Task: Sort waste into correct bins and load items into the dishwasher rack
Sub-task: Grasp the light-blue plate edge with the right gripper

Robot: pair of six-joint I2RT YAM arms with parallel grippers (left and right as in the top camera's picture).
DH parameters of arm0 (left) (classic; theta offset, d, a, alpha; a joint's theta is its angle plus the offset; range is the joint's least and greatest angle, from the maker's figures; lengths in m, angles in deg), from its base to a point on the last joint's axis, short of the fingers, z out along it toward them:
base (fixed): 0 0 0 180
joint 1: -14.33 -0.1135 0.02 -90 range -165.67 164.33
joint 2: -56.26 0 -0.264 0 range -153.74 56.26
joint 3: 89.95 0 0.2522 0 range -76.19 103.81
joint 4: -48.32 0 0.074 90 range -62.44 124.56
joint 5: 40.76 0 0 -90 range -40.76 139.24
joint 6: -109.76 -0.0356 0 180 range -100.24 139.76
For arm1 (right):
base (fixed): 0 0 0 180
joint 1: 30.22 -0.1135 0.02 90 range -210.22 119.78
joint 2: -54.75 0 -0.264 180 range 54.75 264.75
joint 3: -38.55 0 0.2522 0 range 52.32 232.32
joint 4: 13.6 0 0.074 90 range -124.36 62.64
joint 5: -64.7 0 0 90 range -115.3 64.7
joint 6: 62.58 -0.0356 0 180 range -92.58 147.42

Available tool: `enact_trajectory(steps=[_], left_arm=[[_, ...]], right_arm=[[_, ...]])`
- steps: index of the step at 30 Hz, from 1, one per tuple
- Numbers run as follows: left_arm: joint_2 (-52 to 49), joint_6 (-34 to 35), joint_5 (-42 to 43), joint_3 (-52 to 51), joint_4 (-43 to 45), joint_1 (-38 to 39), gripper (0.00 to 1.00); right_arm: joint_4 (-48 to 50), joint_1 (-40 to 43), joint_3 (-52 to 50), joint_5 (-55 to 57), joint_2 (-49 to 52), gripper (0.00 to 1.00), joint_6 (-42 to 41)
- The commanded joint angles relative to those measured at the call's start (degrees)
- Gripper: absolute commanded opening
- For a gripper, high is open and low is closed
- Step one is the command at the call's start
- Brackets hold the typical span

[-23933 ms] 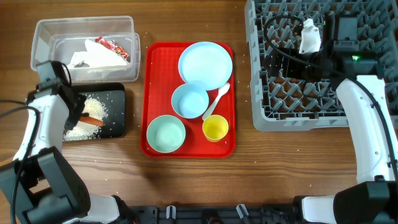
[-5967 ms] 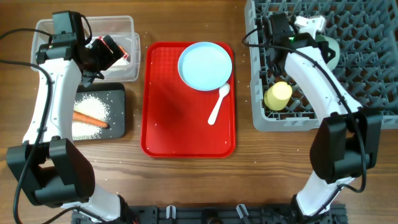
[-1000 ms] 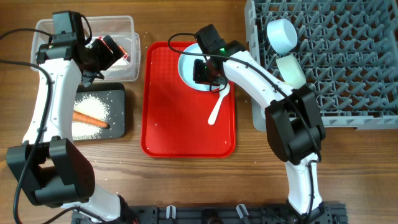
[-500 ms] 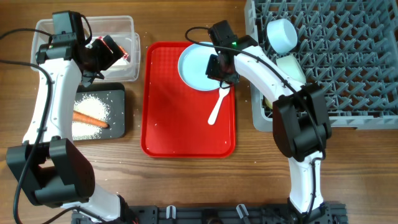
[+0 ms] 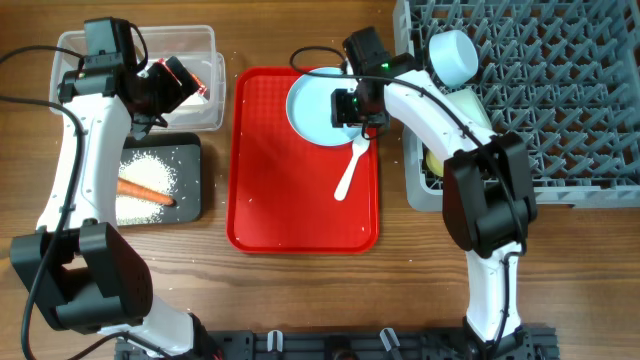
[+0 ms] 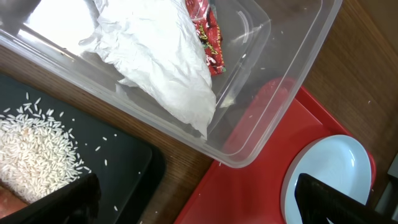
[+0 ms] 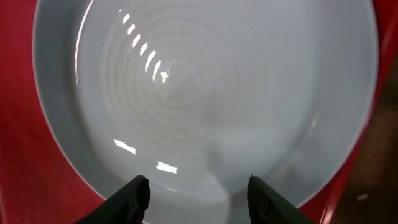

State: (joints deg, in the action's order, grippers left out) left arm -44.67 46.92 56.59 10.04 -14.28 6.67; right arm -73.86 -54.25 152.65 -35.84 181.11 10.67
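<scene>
The light blue plate's inside [image 7: 198, 177] is under both fingers of the robot's right gripper, so they should move back to its rim [image 5: 349, 143] beside the white spoon's head and pinch there.
The round light blue plate [image 5: 315, 100] [image 7: 205, 93] lies at the back of the red tray [image 5: 290, 190]. My right gripper [image 5: 351, 108] [image 7: 198, 196] hovers just over its right part, open, with nothing between the fingers. The white spoon [image 5: 349, 170] lies on the tray, its head by the plate's rim. In the grey dishwasher rack [image 5: 560, 110] sit two pale bowls [image 5: 452, 55] [image 5: 470, 108] and the yellow cup [image 5: 436, 160]. My left gripper [image 5: 158, 88] [image 6: 196, 208] hangs open above the clear tub [image 5: 75, 50] [image 6: 280, 93], which holds the napkin [image 6: 168, 62] and the red wrapper [image 6: 208, 34].
The black tray [image 5: 190, 195] [image 6: 124, 168] in front of the tub holds rice [image 5: 145, 175] [image 6: 31, 149] and a carrot [image 5: 145, 192]. The tub stands just left of the red tray [image 6: 249, 180]. Bare wooden table [image 5: 300, 290] lies in front of the tray.
My right gripper has moved rightward across the plate, toward the rack side, and its jaws have drawn closer together. The left arm has risen and moved over the tub, and its gripper has opened.
</scene>
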Motion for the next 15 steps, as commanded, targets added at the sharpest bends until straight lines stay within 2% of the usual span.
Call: enact_trajectory(steps=[1,5,12,15], left_arm=[[0.7,0.5,0.5,0.8,0.0,-0.1,1.00],[0.7,0.5,0.5,0.8,0.0,-0.1,1.00],[0.7,0.5,0.5,0.8,0.0,-0.1,1.00],[0.7,0.5,0.5,0.8,0.0,-0.1,1.00]], right_arm=[[-0.4,-2.8,1.4,4.1,-1.2,0.54,13.6],[-3.1,-5.3,1.2,9.8,-1.1,0.54,14.4],[-2.9,-5.7,0.7,7.8,-1.1,0.51,28.8],[-1.9,-5.7,-0.7,7.8,-1.1,0.49,31.2]])
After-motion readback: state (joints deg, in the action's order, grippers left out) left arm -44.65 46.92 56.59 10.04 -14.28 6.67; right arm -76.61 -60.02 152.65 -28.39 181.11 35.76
